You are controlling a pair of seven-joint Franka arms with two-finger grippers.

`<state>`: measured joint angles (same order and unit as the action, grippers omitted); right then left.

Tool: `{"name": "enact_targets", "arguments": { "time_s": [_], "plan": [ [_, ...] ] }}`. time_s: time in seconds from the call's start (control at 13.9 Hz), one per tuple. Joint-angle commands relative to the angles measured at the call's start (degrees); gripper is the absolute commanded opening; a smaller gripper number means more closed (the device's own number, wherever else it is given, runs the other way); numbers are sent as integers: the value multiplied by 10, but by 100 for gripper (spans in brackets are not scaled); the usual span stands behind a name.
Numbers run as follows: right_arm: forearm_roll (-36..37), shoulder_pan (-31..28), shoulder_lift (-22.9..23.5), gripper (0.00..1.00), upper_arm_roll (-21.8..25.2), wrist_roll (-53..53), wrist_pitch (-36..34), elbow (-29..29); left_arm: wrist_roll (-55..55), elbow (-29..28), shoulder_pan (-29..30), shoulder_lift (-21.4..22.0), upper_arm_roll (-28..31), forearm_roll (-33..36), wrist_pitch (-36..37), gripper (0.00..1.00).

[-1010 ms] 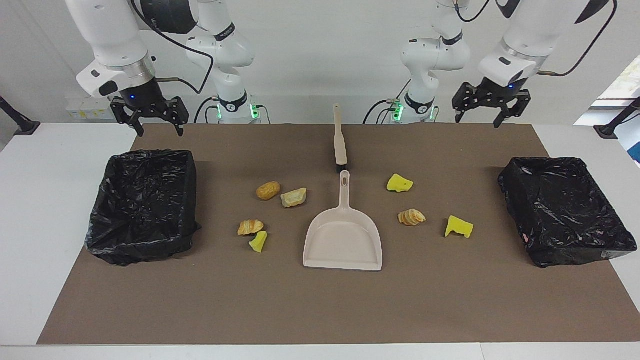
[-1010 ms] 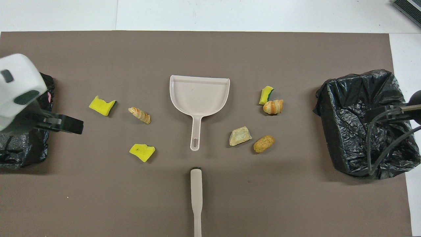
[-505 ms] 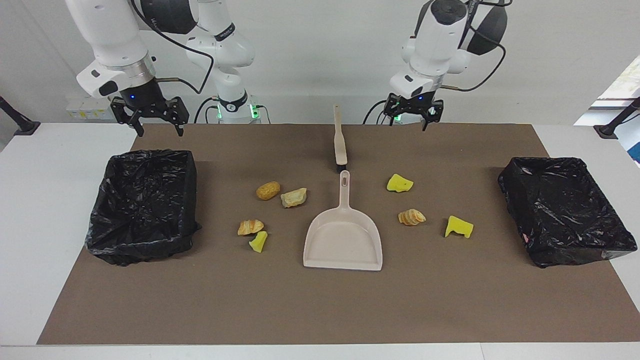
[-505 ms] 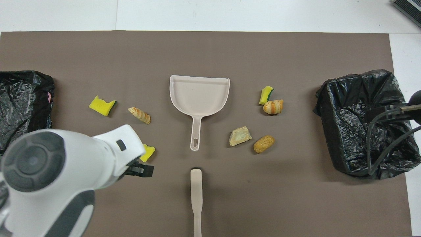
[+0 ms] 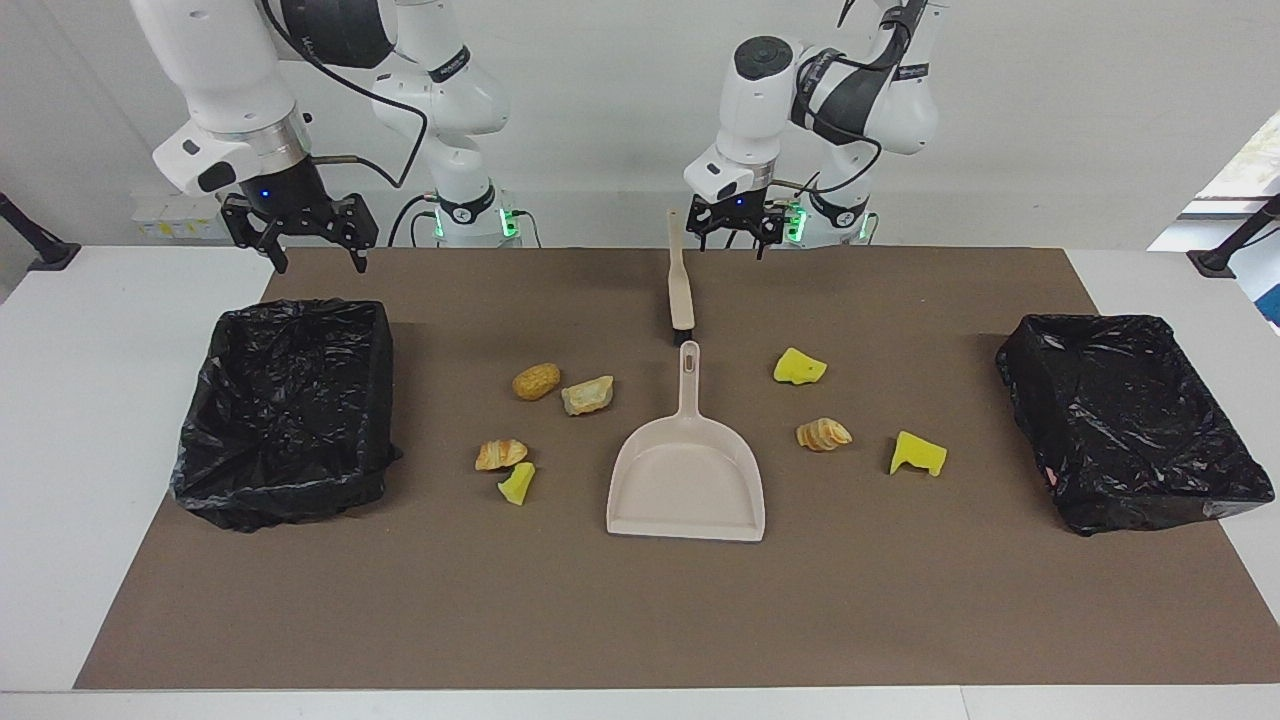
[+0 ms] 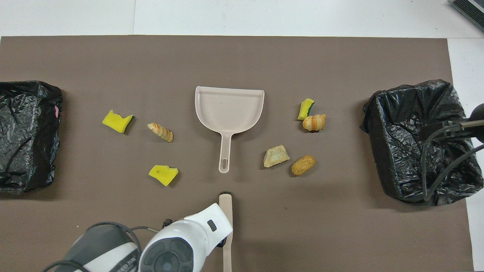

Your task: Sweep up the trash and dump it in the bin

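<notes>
My open left gripper should go over the handle's end (image 5: 674, 228) next and close there, because the brush handle (image 5: 679, 288) points toward the robots, clear of the trash.
Several pieces of trash lie around the beige dustpan (image 5: 686, 480) (image 6: 229, 109). Toward the left arm's end are two yellow sponge chunks (image 5: 800, 367) (image 5: 918, 454) and a tan bread piece (image 5: 823, 434). Toward the right arm's end are a potato-like lump (image 5: 536, 380), a bread chunk (image 5: 587, 395), a croissant (image 5: 500, 453) and a yellow chunk (image 5: 517, 483). The brush (image 5: 680, 285) (image 6: 226, 211) lies nearer the robots than the dustpan. My left gripper (image 5: 733, 240) hangs open just beside the brush handle's end, holding nothing. My right gripper (image 5: 298, 245) waits open above the table's edge by its bin.
A bin lined with black bag (image 5: 290, 310) (image 6: 378, 124) stands at the right arm's end. A second one (image 5: 1090, 325) (image 6: 26, 132) stands at the left arm's end. A brown mat (image 5: 640, 620) covers the table. In the overhead view the left arm's wrist (image 6: 189, 241) hides part of the brush handle.
The left arm has swung from above the bin at its end toward the middle, and its gripper now hangs beside the brush handle. The right arm and all objects stayed put.
</notes>
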<state>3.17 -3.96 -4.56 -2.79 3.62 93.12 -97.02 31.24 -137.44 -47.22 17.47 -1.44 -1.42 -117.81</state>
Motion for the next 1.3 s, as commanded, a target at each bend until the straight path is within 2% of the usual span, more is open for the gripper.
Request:
{"name": "enact_targets", "arguments": {
  "time_s": [0.0,0.29,0.65,0.79,0.87,1.01,1.08,1.23],
  "plan": [
    [-4,2,-5,100,2,-11,4,-4,35,-62,-55,12,12,-2,-66,100],
    [-4,2,-5,100,2,-11,4,-4,121,-70,-118,-24,12,-4,-116,100],
    [-3,-7,-5,100,10,-9,0,-5,118,-85,-149,-56,11,-28,-134,100],
    [-8,0,-22,100,5,8,8,-45,116,-85,-149,-59,11,-43,-136,100],
    [-21,0,-10,100,3,8,6,-36,118,-85,-150,-59,11,-54,-133,95],
    [-30,11,4,100,-2,7,2,-28,117,-85,-150,-59,12,-82,-129,77],
    [-31,18,23,100,-3,6,0,-9,118,-85,-150,-59,11,-82,-127,64],
    [-29,39,55,100,-3,2,10,7,119,-79,-149,-60,12,-82,-112,28]
  ]
}}
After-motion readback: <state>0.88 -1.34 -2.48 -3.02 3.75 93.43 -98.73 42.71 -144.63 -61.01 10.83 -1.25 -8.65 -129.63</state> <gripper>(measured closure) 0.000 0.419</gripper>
